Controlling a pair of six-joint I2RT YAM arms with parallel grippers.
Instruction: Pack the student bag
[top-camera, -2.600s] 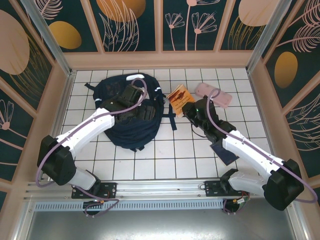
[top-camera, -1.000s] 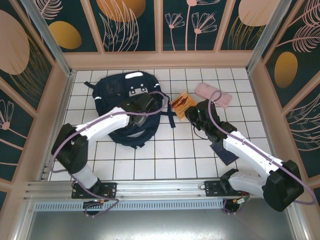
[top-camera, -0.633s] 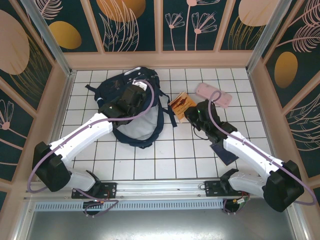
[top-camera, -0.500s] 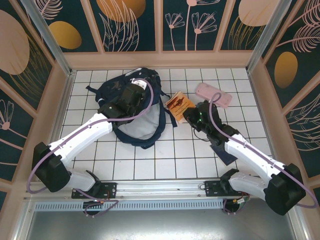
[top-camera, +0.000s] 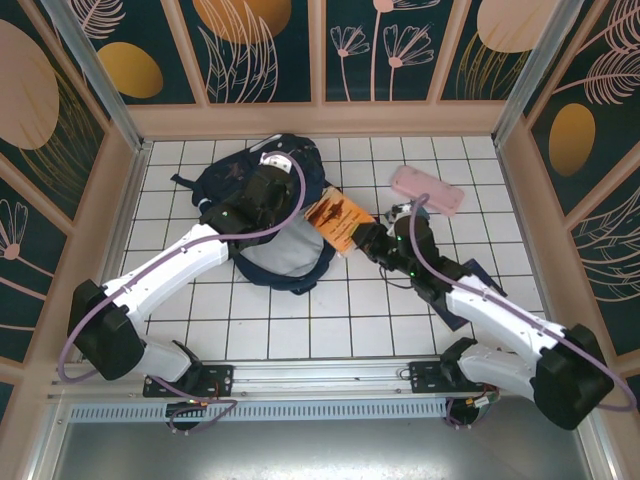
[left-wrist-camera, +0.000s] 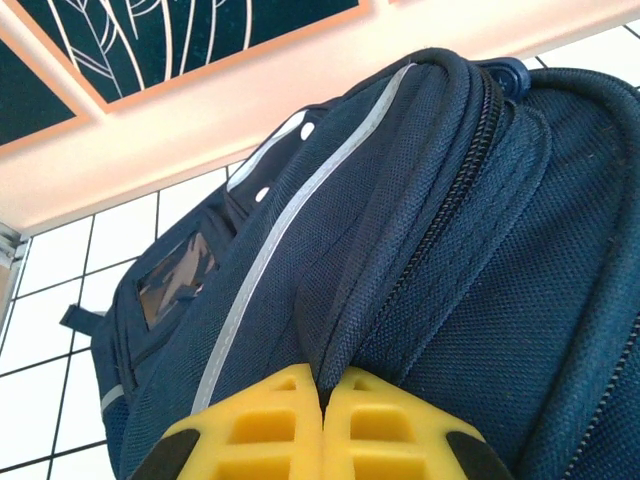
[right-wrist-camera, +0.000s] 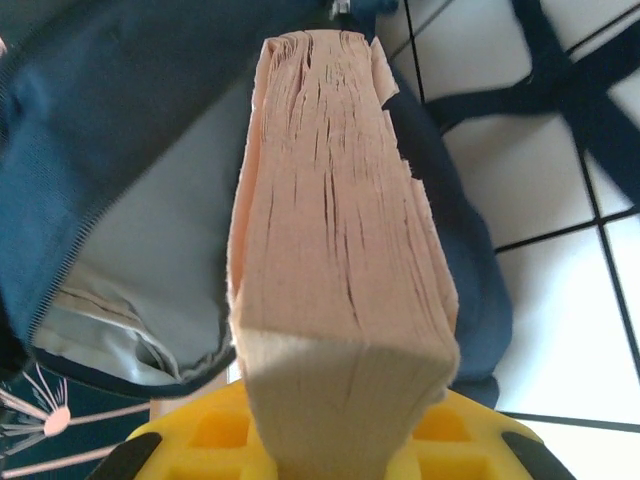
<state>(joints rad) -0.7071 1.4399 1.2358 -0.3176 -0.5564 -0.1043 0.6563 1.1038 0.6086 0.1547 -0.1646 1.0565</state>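
Observation:
My right gripper keeps moving in until the whole book is inside, as the orange book's loose end (top-camera: 322, 205) faces the bag's opening (top-camera: 298, 238) under its raised flap.
The navy student bag (top-camera: 228, 180) lies at the back left with its mouth held open, and the grey lining (top-camera: 282, 256) shows inside. My left gripper (top-camera: 266, 192) is shut on a fold of the bag's upper flap (left-wrist-camera: 420, 200), beside the zip, and holds it up. The yellow fingers (left-wrist-camera: 270, 420) pinch the fabric between them. My right gripper (top-camera: 372, 240) is shut on an orange book (top-camera: 335, 220), held at the right edge of the bag's mouth. In the right wrist view the book's page edge (right-wrist-camera: 335, 230) faces the camera, with the grey lining (right-wrist-camera: 150, 250) to its left.
A pink pencil case (top-camera: 427, 190) lies at the back right on the white tiled table (top-camera: 350, 320). A dark flat notebook (top-camera: 478, 270) lies partly under my right arm. Black bag straps (right-wrist-camera: 570, 80) trail on the tiles beside the bag. Wooden walls (top-camera: 320, 120) enclose the table.
My left gripper has lifted the bag's flap, opening its mouth so the grey lining shows. My right gripper has carried the orange book left, up to the bag's opening.

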